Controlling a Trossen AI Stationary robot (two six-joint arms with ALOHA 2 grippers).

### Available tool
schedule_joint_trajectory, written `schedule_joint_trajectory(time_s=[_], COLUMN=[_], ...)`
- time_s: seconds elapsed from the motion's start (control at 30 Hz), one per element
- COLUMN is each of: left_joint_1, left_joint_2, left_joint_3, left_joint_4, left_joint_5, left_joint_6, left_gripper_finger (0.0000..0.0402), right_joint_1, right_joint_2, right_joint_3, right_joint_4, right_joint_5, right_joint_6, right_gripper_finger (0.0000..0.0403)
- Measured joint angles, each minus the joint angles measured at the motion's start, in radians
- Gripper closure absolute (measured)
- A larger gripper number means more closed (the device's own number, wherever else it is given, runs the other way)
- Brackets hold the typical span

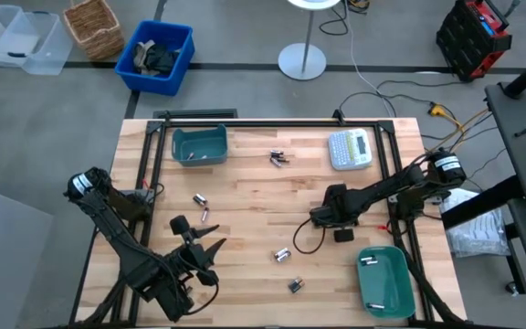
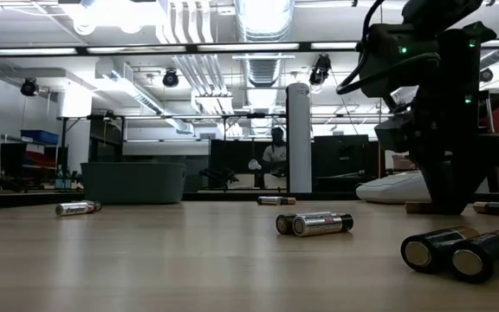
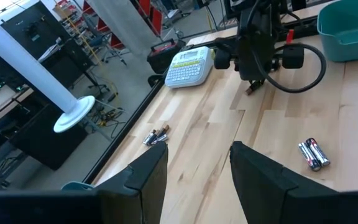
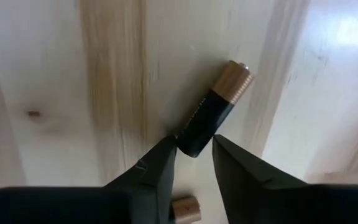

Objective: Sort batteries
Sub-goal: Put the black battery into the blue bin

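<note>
Next, I open my right gripper's fingers and grip the battery further along, nearer the battery's copper end (image 4: 212,112), because it slants away with only its black end (image 4: 193,148) at those fingers.
My right gripper (image 4: 194,152) points down at the table's right middle (image 1: 336,222), open around a black battery with a copper end (image 4: 213,109) that lies on the wood. A second copper-ended battery (image 4: 185,208) shows just below its fingers. My left gripper (image 3: 197,168) waits open above the near left part of the table (image 1: 210,251). Loose batteries lie at the far middle (image 1: 279,157), at the left middle (image 1: 202,206) and toward the near edge (image 1: 281,254), (image 1: 294,285). My right gripper has the battery's black end (image 4: 194,140) between its two fingertips, not yet closed on it. The fingers come from above, pointing down, and lie across the battery. The battery rests flat on the table, its copper end (image 4: 235,74) pointing away from the fingers.
A teal bin (image 1: 199,144) stands at the far left, and another teal bin (image 1: 384,279) at the near right has batteries in it. A grey-white label maker (image 1: 350,149) sits at the far right. A black cable loops in the air beside my right gripper.
</note>
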Motion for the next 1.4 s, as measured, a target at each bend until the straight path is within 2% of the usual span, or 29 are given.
schedule_joint_trajectory(time_s=[0.17, 0.3, 0.63, 0.8, 1.23, 1.4], left_joint_1=[0.001, 0.001, 0.001, 0.001, 0.002, 0.003], left_joint_2=[0.0, 0.0, 0.0, 0.0, 0.0, 0.0], left_joint_3=[0.0, 0.0, 0.0, 0.0, 0.0, 0.0], left_joint_4=[0.0, 0.0, 0.0, 0.0, 0.0, 0.0], left_joint_5=[0.0, 0.0, 0.0, 0.0, 0.0, -0.037], left_joint_6=[0.0, 0.0, -0.004, -0.005, -0.004, -0.004], left_gripper_finger=[0.0247, 0.0247, 0.0247, 0.0247, 0.0247, 0.0247], right_joint_1=[-0.013, -0.019, -0.022, -0.038, -0.051, -0.051], right_joint_2=[0.006, -0.011, -0.062, -0.057, -0.052, -0.052], right_joint_3=[-0.001, -0.001, -0.005, -0.004, -0.002, -0.002], right_joint_4=[0.005, 0.007, 0.01, 0.02, 0.071, 0.11], right_joint_5=[-0.014, -0.059, -0.092, -0.102, -0.121, -0.113], right_joint_6=[0.114, 0.165, 0.277, 0.284, 0.287, 0.287], right_gripper_finger=[0.0327, 0.0328, 0.024, 0.0222, 0.0269, 0.0288])
